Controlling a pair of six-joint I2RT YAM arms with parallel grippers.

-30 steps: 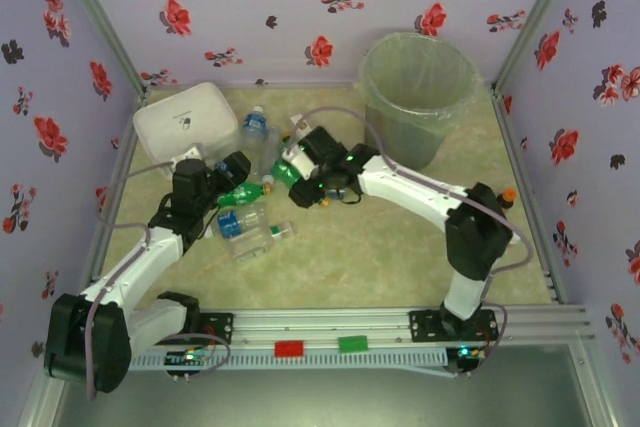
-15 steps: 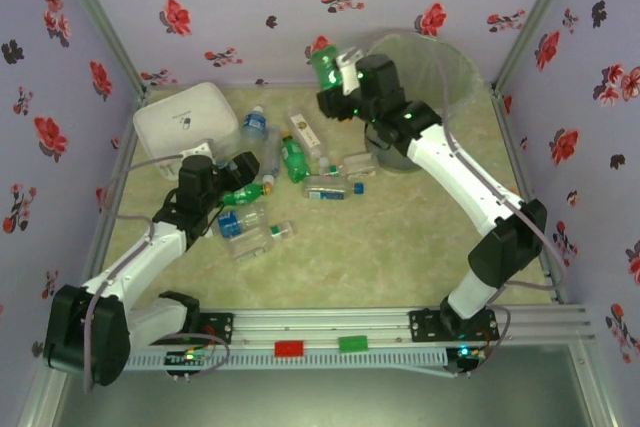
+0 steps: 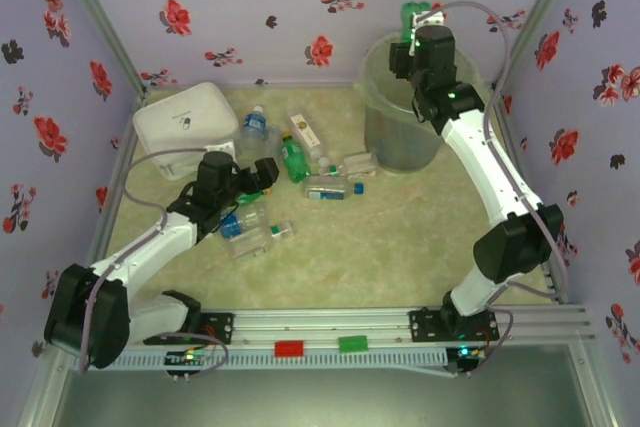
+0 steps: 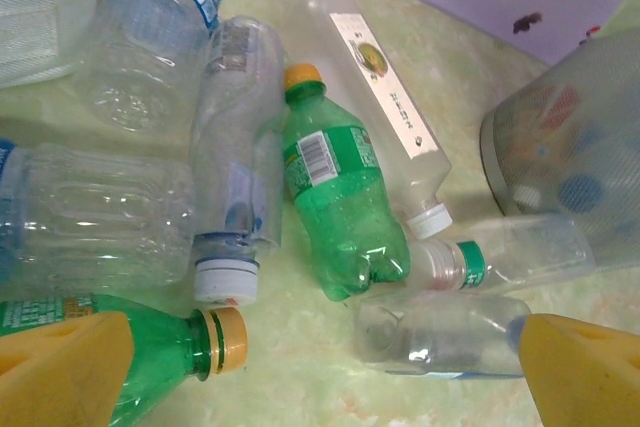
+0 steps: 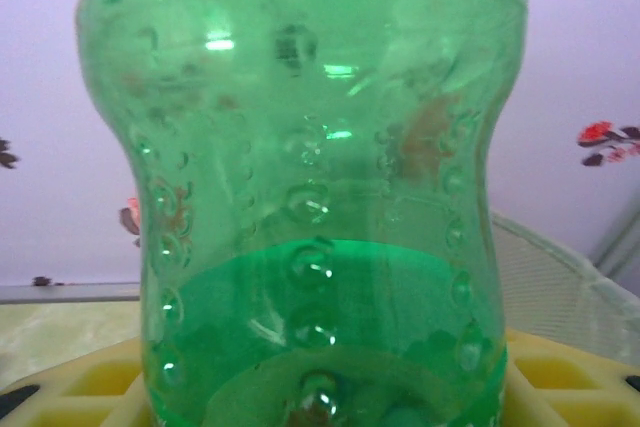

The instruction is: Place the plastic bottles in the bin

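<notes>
I have the held green bottle point(image 3: 411, 15) clear above the bin's far rim, so my right gripper keeps tipping it down into the bin's opening point(image 3: 390, 75) and lets go there.
My right gripper point(image 3: 414, 25) is raised over the far rim of the bin point(image 3: 402, 139), shut on a green bottle point(image 3: 411, 13). That green bottle point(image 5: 310, 197) stands between the yellow fingers point(image 5: 565, 377) in the right wrist view. Several plastic bottles lie on the table left of the bin, among them a green one point(image 3: 292, 159) and a clear blue-labelled one point(image 3: 255, 125). My left gripper point(image 3: 262, 175) hangs open over the left of this pile. In the left wrist view the gripper point(image 4: 327, 359) has bare table between its fingers, a yellow-capped green bottle point(image 4: 165, 362) at the left finger and a clear bottle point(image 4: 440, 332) at the right.
A white rounded box point(image 3: 185, 117) sits at the back left, close to the pile. Flowered walls close in the table on three sides. The bin's wall point(image 4: 570, 157) stands just right of the pile.
The right arm has carried the green bottle up from the pile to above the bin. The left gripper has shifted slightly right, toward the pile.
</notes>
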